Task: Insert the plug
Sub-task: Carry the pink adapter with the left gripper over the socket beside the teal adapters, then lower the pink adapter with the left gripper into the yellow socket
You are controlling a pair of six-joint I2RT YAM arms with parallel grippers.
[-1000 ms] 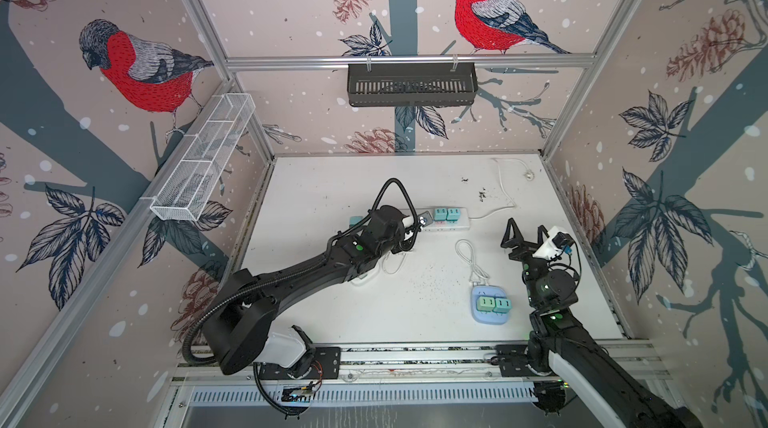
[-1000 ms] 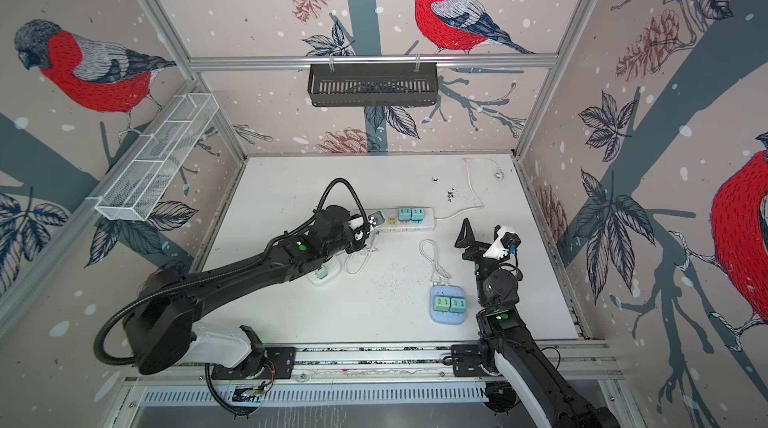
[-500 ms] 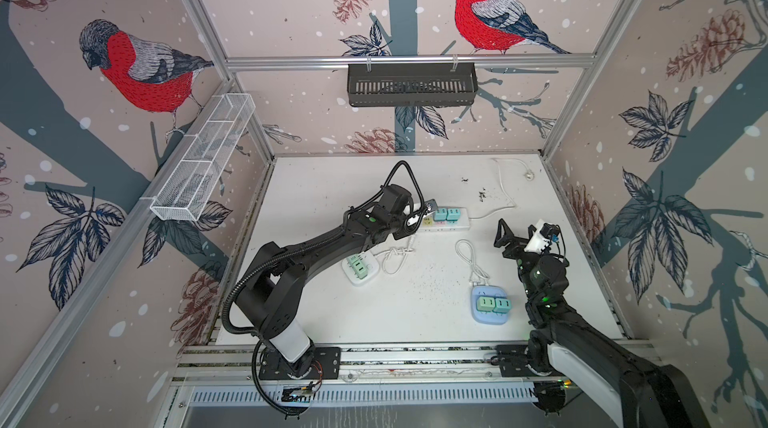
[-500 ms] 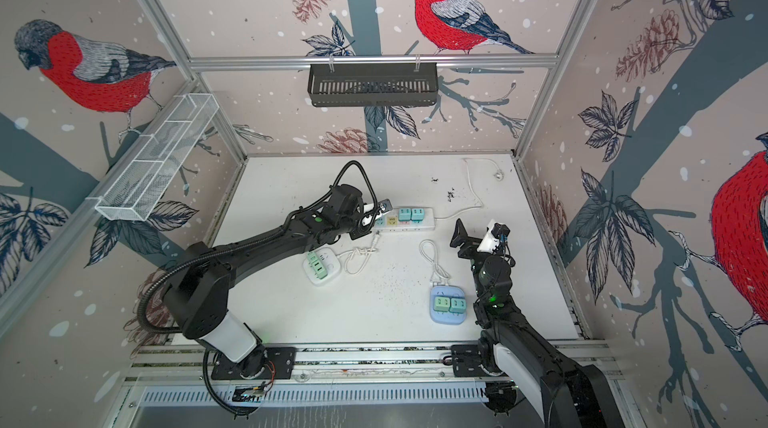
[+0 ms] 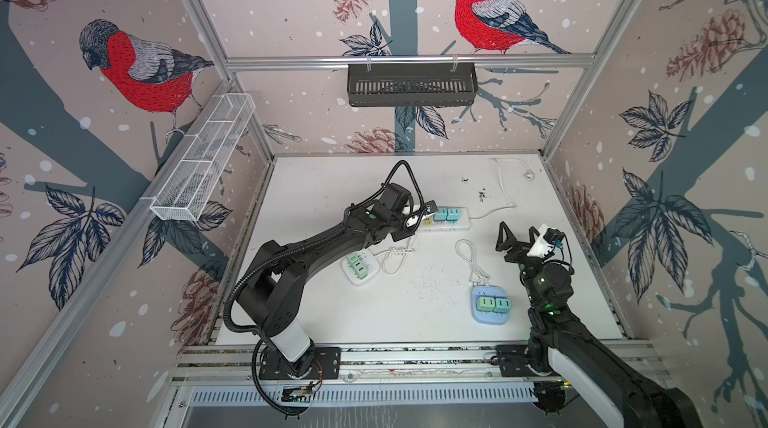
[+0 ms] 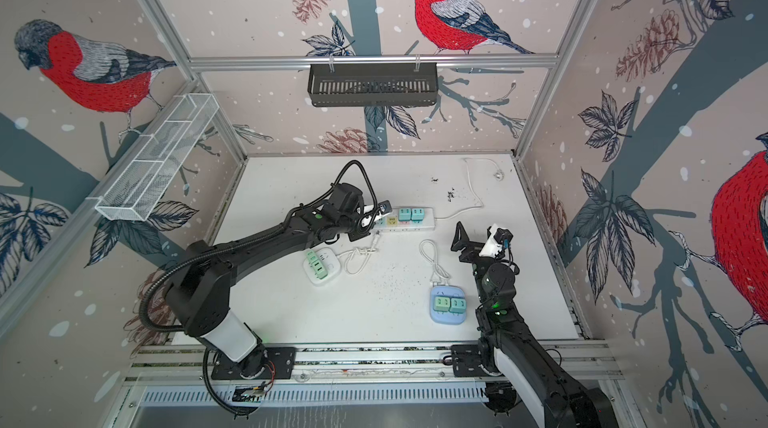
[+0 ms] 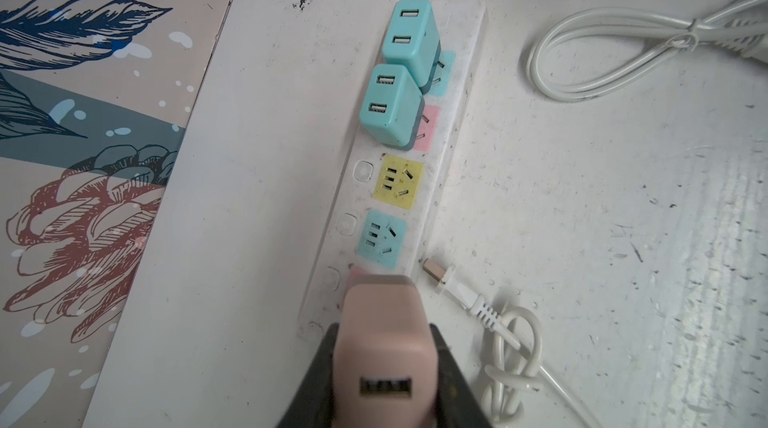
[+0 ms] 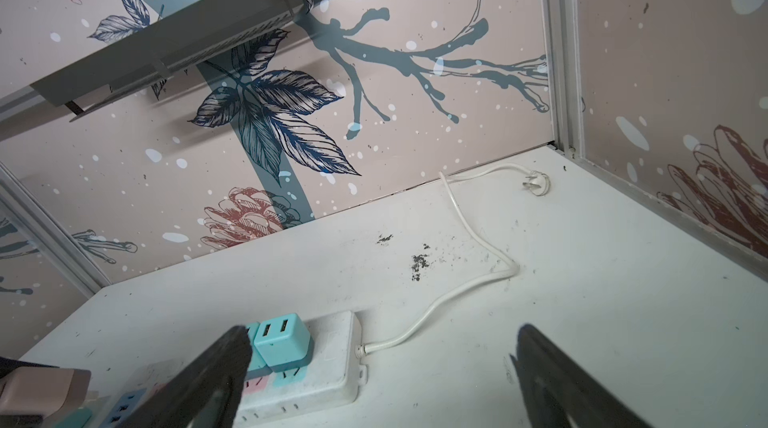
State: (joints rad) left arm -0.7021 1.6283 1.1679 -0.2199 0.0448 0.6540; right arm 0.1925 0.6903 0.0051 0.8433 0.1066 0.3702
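The pink plug [image 7: 385, 332] in my left gripper is crooked to the white power strip. I should turn the plug so it is square over the yellow socket [image 7: 398, 181] beside the teal chargers.
My left gripper [image 7: 384, 338] is shut on a pink plug [image 7: 380, 313], a small USB charger block. It holds the plug in the air, well above the left part of the white power strip [image 7: 453, 114]. The plug hides its own prongs and is still held above the strip, not in a socket yet. Both top views show this gripper [image 5: 419, 218] [image 6: 376, 220] at the strip's [image 5: 461, 224] [image 6: 424, 224] left end. Two teal chargers [image 7: 409, 37] [image 7: 390, 103] fill the far sockets. My right gripper [image 5: 517, 232] [image 6: 473, 234] [image 8: 382, 338] hangs open and empty above the table, right of the strip [image 8: 332, 367].
A white socket block with green chargers [image 5: 359, 265] and a blue block with two green chargers [image 5: 490, 305] lie nearer the front. Coiled white cables [image 5: 397, 257] [image 5: 469, 257] sit between them. A loose cable connector [image 7: 440, 274] lies beside the strip. A black basket [image 5: 411, 85] hangs on the back wall.
My left arm has swung its elbow in and carried the plug slightly right and back, still in the air above the strip's left part. The right gripper has shifted slightly left and stays open.
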